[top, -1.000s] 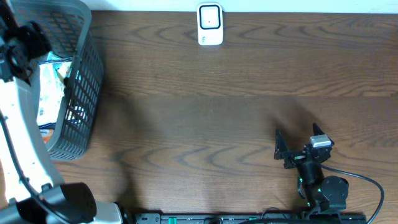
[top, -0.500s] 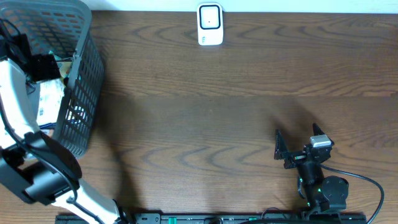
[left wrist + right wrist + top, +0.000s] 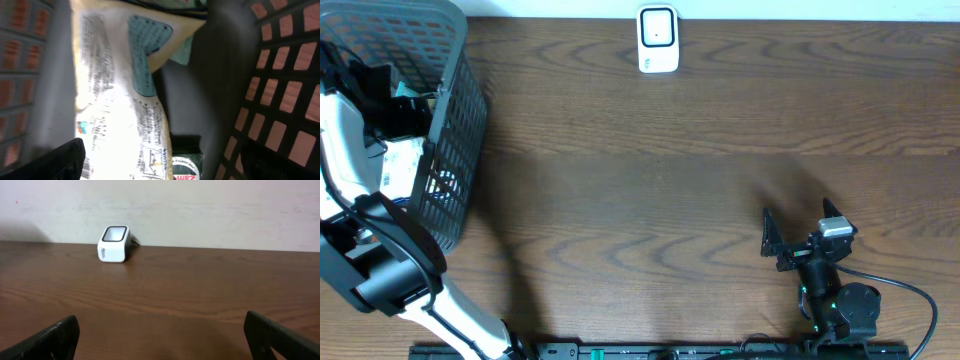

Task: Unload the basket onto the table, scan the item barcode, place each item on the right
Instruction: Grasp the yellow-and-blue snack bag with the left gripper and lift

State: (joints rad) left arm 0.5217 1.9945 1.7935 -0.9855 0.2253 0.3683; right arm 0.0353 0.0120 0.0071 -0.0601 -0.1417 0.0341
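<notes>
The open fingers of my left gripper span the white packet's narrow width (image 3: 122,127). My left gripper carries on down toward the teal patch (image 3: 143,62) and closes there.
My left gripper (image 3: 160,166) is open inside the grey basket (image 3: 455,150) at the table's far left, where the overhead view shows it (image 3: 400,108) low among the packets. A white packet (image 3: 117,100) with dense print and a teal patch lies between and ahead of its fingers (image 3: 55,160), apparently untouched. A dark green item (image 3: 186,167) with a round white label lies right of the packet. The white scanner (image 3: 658,40) stands at the table's far edge and shows in the right wrist view (image 3: 114,244). My right gripper (image 3: 798,232) rests open and empty near the front right (image 3: 165,340).
Inside the basket, its dark lattice wall (image 3: 285,75) rises close on the right of my left gripper and a grey wall (image 3: 30,60) on the left. A black cable (image 3: 910,295) loops beside the right arm's base. Brown wooden table (image 3: 670,180) lies between basket and right arm.
My left arm has swung from the basket's rim down into the basket, stopping over the packets. The right arm and scanner have not moved.
</notes>
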